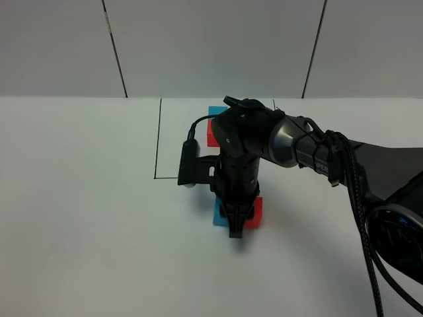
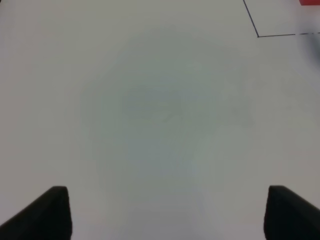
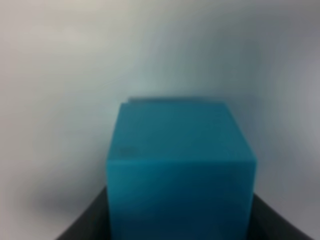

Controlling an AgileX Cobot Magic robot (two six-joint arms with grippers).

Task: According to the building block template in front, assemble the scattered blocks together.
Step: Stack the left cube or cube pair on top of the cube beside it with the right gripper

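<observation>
The red cube (image 1: pixel 256 213) is next to the cyan cube, but the template has red in front of cyan. Next, my right gripper turns the pair (image 1: pixel 218 216) to match the template.
The scattered cyan cube (image 1: pixel 219 214) and red cube (image 1: pixel 255 212) sit side by side on the white table, just in front of the black-line rectangle (image 1: pixel 158 142). My right gripper (image 1: pixel 236 228) points straight down over their seam. In the right wrist view the cyan cube (image 3: pixel 180 165) fills the gap between my dark fingers (image 3: pixel 87 225), which touch its sides; the red cube is hidden behind it. The template's cyan cube (image 1: pixel 215 111) and red cube (image 1: pixel 210 134) lie inside the rectangle, partly behind my arm. My left gripper (image 2: pixel 170 215) is open and empty over bare table.
The right arm (image 1: pixel 310 148) and its cables (image 1: pixel 360 198) stretch in from the right edge across the template area. The left wrist view shows a corner of the black line (image 2: pixel 258 36) and a sliver of red (image 2: pixel 310 2).
</observation>
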